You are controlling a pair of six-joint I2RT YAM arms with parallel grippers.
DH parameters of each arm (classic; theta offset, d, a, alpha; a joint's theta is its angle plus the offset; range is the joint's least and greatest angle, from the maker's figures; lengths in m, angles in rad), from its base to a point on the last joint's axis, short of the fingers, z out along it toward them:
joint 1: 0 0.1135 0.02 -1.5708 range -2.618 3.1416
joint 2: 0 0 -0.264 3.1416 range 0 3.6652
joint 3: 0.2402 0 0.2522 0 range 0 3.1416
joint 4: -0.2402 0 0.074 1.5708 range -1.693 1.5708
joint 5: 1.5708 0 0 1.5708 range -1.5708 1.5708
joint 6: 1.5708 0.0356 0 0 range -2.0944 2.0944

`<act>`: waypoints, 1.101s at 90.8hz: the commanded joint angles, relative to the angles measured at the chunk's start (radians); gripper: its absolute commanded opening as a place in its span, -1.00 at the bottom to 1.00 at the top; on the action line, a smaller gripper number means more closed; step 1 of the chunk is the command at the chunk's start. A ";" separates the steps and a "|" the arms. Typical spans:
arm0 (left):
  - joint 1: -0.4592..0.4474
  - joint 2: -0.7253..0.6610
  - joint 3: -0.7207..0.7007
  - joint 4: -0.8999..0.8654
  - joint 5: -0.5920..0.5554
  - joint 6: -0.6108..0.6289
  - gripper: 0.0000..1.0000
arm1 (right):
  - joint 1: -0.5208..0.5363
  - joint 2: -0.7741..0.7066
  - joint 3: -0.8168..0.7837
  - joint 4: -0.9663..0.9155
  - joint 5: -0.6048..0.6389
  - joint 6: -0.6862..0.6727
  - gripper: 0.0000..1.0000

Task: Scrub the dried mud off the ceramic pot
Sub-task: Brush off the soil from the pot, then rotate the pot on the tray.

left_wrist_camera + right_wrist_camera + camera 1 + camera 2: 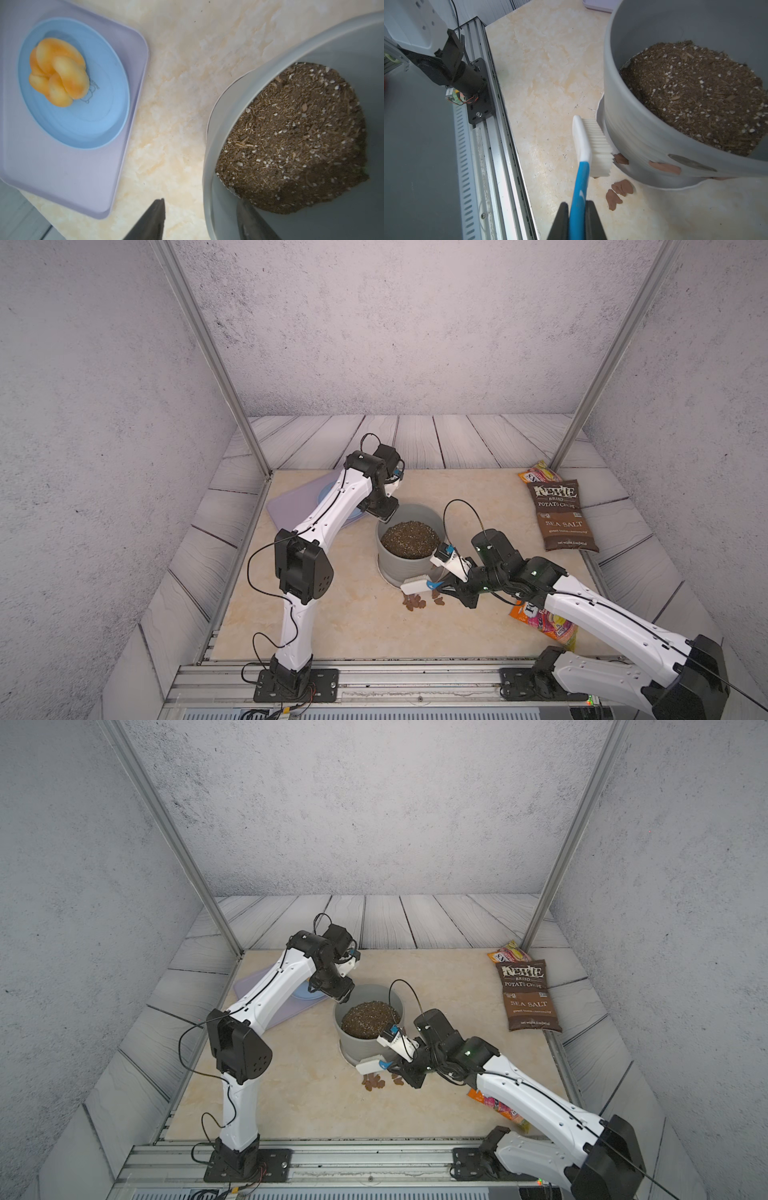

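Observation:
The open fingers of my left gripper are on both sides of the pot's rim, so it should keep going along that rim toward its near side and close there.
The grey ceramic pot stands mid-table on a pale saucer, filled with dark speckled soil. My left gripper is open at its far rim, one finger outside the wall and one inside, with gaps either side. My right gripper is shut on the blue handle of a white brush. The bristles are just short of the pot's near wall. Dried mud still sticks to that wall beside the bristles. More brown clumps lie on the table below.
A purple tray with a blue plate of orange food sits behind my left arm. A chip bag lies at the right, a snack packet under my right arm. The aluminium rail runs along the front.

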 commanded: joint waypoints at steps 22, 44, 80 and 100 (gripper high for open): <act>-0.050 -0.098 -0.021 -0.122 0.015 -0.728 0.21 | -0.011 -0.041 0.015 0.024 0.020 -0.007 -1.00; -0.140 -0.199 -0.207 -0.089 0.023 -1.124 0.19 | -0.016 -0.096 -0.015 0.049 0.022 0.023 -1.00; -0.206 -0.244 -0.407 0.021 0.075 -1.388 -0.11 | -0.018 -0.125 -0.036 0.052 0.031 0.031 -1.00; -0.214 -0.218 -0.409 0.035 0.098 -1.400 -0.51 | -0.018 -0.142 -0.051 0.064 0.035 0.045 -1.00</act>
